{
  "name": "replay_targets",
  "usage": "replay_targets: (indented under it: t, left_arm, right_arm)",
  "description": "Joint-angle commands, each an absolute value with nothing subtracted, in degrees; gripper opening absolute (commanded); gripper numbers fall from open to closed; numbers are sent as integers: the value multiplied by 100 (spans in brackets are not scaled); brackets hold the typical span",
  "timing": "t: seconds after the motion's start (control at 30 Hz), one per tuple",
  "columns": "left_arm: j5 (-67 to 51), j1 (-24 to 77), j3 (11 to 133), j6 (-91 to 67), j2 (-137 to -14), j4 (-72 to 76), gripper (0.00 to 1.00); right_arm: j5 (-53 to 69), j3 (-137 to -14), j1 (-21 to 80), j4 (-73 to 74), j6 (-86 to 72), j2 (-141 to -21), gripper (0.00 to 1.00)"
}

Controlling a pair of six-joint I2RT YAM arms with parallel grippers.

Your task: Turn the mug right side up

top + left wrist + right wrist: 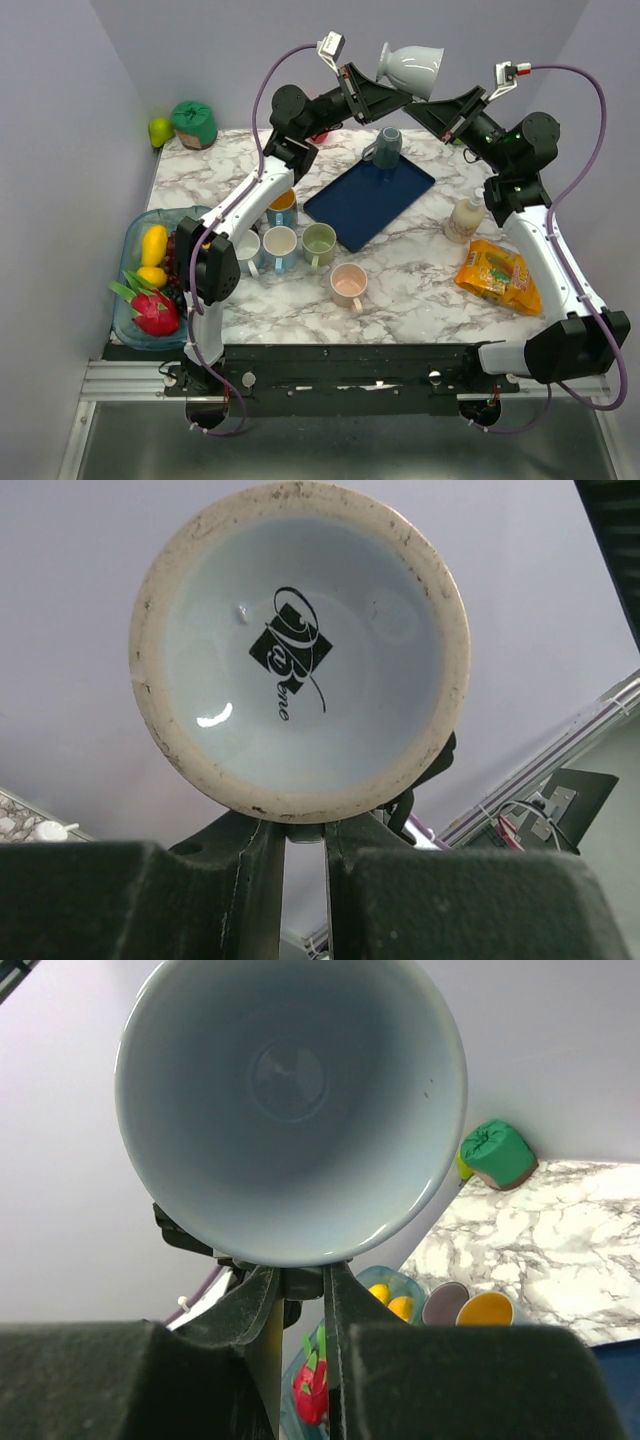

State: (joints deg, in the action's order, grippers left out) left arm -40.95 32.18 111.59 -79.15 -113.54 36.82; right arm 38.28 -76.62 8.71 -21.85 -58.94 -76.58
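Note:
I should open my left gripper and stand the mug upright (418, 72) with my right gripper, because the mug's base (383, 61) faces my left gripper and the mug's opening faces my right gripper.
A pale blue-grey mug (412, 67) hangs in the air above the back of the table, lying on its side with its mouth to the right. My left gripper (393, 93) is at its base end and my right gripper (418, 104) at its mouth end, both under the mug. In the left wrist view the mug's base (300, 645), with a black logo, fills the frame, and my left gripper (305, 830) is shut on its handle. In the right wrist view I look into the mug's mouth (290, 1100), and my right gripper (300, 1282) is shut on the handle too.
A blue tray (368, 203) lies below with a grey-blue mug (387, 147) on its far corner. Several mugs (280, 245) and a pink mug (348, 285) stand in front. A fruit basket (135, 300) is left; a bottle (464, 218) and snack bag (498, 275) right.

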Motion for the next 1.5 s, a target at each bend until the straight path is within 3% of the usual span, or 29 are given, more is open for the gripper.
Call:
replay_targets:
  t: [0.0, 0.03, 0.17, 0.27, 0.57, 0.67, 0.9, 0.93, 1.0, 1.2, 1.27, 1.33, 1.47]
  left_arm:
    - [-4632, 3551, 11109, -7612, -11127, 3570, 0]
    - [-4641, 3551, 11118, -7524, -11127, 3516, 0]
    - [-4632, 3525, 11101, -7436, -11109, 3437, 26]
    - [-4632, 3516, 11083, -7339, -11092, 3384, 37]
    - [-4597, 3498, 10837, -7242, -11101, 3375, 48]
    - [-4605, 3489, 10784, -7242, -11100, 3419, 35]
    - [-4491, 3437, 10644, -7233, -11048, 3419, 27]
    - [-4483, 3428, 10652, -7233, -11057, 3419, 22]
    - [-4474, 3428, 10661, -7242, -11083, 3428, 0]
    - [-4430, 3436, 10670, -7242, -11066, 3480, 0]
    - [-4421, 3437, 10679, -7260, -11057, 3480, 0]
    - [-4421, 3454, 10653, -7286, -11048, 3533, 0]
    - [-4412, 3472, 10617, -7365, -11039, 3638, 0]
  right_arm:
    - [3155, -7708, 861, -2602, -5652, -7462, 1]
    - [3147, -7699, 861, -2567, -5599, -7445, 1]
    - [3103, -7690, 870, -2269, -5301, -7304, 1]
    - [3041, -7620, 870, -2145, -5098, -7163, 1]
    - [2839, -7541, 870, -1689, -4755, -6908, 1]
    - [2813, -7488, 861, -1583, -4685, -6864, 1]
    - [2874, -7374, 861, -1521, -4588, -6750, 1]
    - [2865, -7374, 861, -1494, -4570, -6733, 1]
    - [2821, -7357, 870, -1433, -4553, -6724, 1]
    - [2742, -7383, 861, -1371, -4579, -6803, 1]
    - [2725, -7400, 870, -1423, -4614, -6838, 10]
    - [2699, -7383, 870, -1529, -4658, -6847, 27]
    - [2576, -7400, 861, -1722, -4755, -6908, 40]
